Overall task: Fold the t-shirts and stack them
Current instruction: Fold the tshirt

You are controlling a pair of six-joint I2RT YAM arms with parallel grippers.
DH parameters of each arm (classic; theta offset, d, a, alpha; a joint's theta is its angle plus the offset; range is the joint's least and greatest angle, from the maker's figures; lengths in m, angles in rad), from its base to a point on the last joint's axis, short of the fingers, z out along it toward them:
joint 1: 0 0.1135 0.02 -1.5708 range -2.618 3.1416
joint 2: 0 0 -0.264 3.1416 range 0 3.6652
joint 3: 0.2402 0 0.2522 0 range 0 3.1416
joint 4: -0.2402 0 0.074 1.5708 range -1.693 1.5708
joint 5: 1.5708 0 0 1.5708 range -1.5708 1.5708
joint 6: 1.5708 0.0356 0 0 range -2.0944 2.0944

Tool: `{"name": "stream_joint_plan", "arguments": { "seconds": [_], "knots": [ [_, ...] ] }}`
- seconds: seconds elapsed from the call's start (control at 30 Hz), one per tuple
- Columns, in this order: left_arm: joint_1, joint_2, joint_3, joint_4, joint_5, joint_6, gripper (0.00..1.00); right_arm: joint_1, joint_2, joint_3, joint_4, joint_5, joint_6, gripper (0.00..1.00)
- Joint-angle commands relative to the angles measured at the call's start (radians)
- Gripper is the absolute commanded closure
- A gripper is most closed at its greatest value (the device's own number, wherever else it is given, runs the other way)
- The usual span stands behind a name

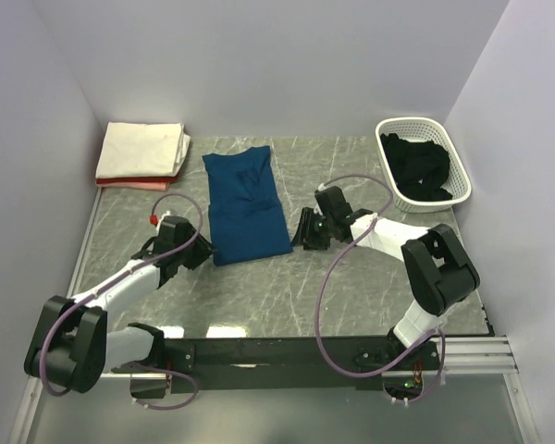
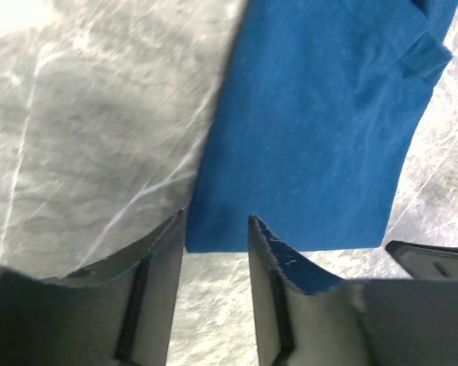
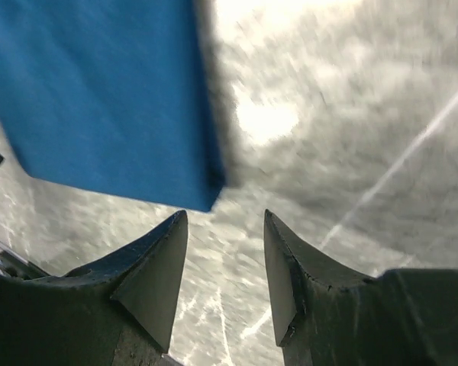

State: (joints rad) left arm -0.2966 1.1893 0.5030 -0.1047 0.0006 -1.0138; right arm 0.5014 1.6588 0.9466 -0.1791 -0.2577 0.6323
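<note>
The navy blue t-shirt is lying at a slant with its collar end (image 1: 238,164) far back, so I should use my left gripper and right gripper to pull its near corners (image 1: 218,260) toward me before I fold it.
A navy blue t-shirt (image 1: 247,205) lies folded into a long strip on the marble table (image 1: 259,287), collar end away from the arms. My left gripper (image 1: 196,252) stands open at its near left corner (image 2: 214,236), nothing between the fingers. At the near right corner (image 3: 191,191), my right gripper (image 1: 302,231) is also open and empty. A cream-white folded t-shirt (image 1: 145,148) rests on a pink-red one (image 1: 129,183) at the back left. In the white basket (image 1: 427,159) lies a black t-shirt (image 1: 418,166).
Grey walls close in the table on the left, back and right. The basket stands at the back right corner. The arms' black base rail (image 1: 287,356) runs along the near edge.
</note>
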Motion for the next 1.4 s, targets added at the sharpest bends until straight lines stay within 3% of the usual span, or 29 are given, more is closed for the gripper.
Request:
{"name": "stream_joint_plan", "arguments": {
  "seconds": [0.0, 0.57, 0.77, 0.9, 0.97, 1.17, 1.37],
  "knots": [
    [-0.006, -0.049, -0.04, 0.08, -0.01, -0.029, 0.55, 0.006, -0.016, -0.023, 0.102, -0.031, 0.018, 0.48],
    [-0.076, 0.036, -0.1, 0.166, 0.002, -0.089, 0.57, 0.042, 0.107, -0.037, 0.182, -0.068, 0.081, 0.52],
    [-0.095, 0.093, -0.067, 0.16, -0.039, -0.078, 0.63, 0.04, 0.134, -0.02, 0.202, -0.057, 0.089, 0.74],
    [-0.098, 0.105, -0.04, 0.137, -0.03, -0.054, 0.89, 0.032, 0.119, -0.025, 0.187, -0.035, 0.07, 0.95],
    [-0.11, 0.102, -0.028, 0.12, -0.019, -0.036, 0.99, 0.029, 0.085, -0.041, 0.167, -0.035, 0.06, 0.98],
    [-0.252, 0.064, 0.029, -0.041, -0.051, -0.041, 0.99, 0.028, -0.077, -0.21, 0.161, -0.066, 0.058, 1.0],
    [-0.441, -0.017, -0.027, -0.156, -0.08, -0.161, 0.99, 0.052, -0.347, -0.524, 0.161, -0.114, 0.121, 1.0]
  ]
}}
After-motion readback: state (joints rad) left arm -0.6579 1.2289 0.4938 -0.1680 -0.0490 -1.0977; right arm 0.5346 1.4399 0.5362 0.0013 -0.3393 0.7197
